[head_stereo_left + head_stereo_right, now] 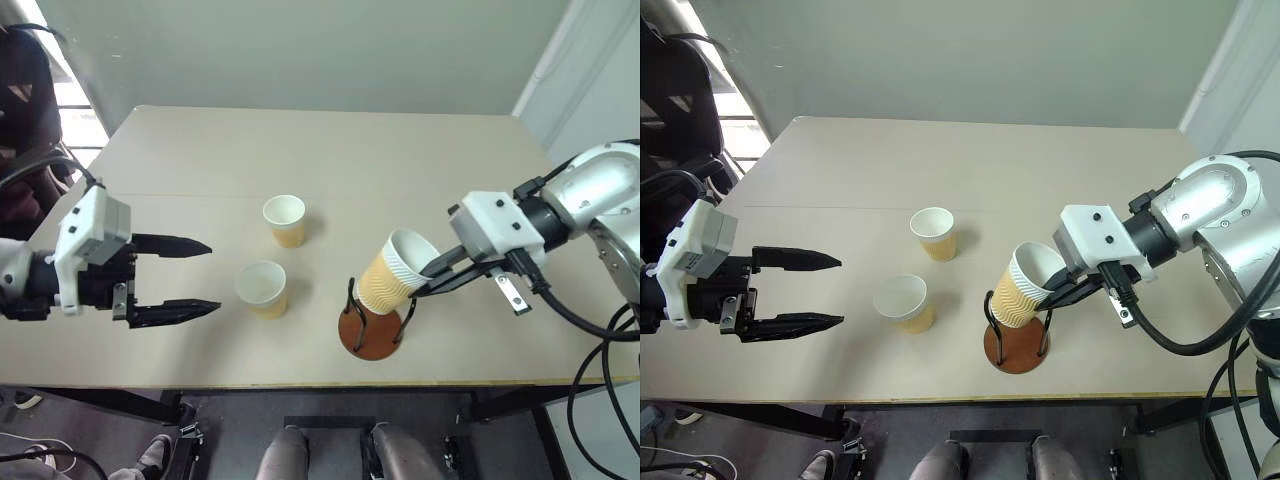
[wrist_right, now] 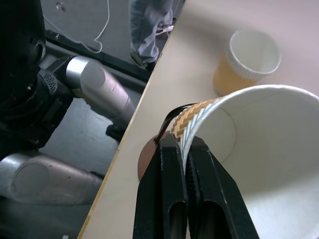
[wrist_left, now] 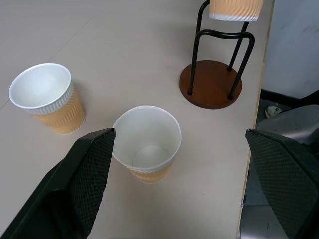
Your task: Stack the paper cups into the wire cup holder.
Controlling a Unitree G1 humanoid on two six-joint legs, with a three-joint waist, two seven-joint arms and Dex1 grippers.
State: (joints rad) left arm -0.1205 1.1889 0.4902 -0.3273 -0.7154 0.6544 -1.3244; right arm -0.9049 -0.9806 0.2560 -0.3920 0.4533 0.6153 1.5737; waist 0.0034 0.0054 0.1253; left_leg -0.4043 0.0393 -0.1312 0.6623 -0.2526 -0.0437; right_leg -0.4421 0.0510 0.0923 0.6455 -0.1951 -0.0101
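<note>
The paper cups (image 1: 262, 290) have wide, empty mouths (image 3: 147, 137) and get narrower toward their bottoms. They will fit deep into each other, with their rims stacked, when I lower them in.
My right gripper (image 1: 437, 273) is shut on the rim of a tilted paper cup (image 1: 392, 273), pinching its wall (image 2: 185, 142) between both fingers. The cup's bottom hangs just above the wire cup holder (image 1: 372, 330), a rust-brown disc with black wire loops near the table's front edge. Two more paper cups stand upright on the table: one (image 1: 262, 289) left of the holder, another (image 1: 285, 220) farther back. My left gripper (image 1: 185, 277) is open at the table's left side, pointing toward the nearer cup (image 3: 147, 143), apart from it.
The beige table (image 1: 330, 150) stretches back toward a pale wall. The holder stands close to the front edge (image 1: 330, 385). A dark chair (image 1: 25, 110) is at the far left, and black cables (image 1: 600, 360) hang by my right arm.
</note>
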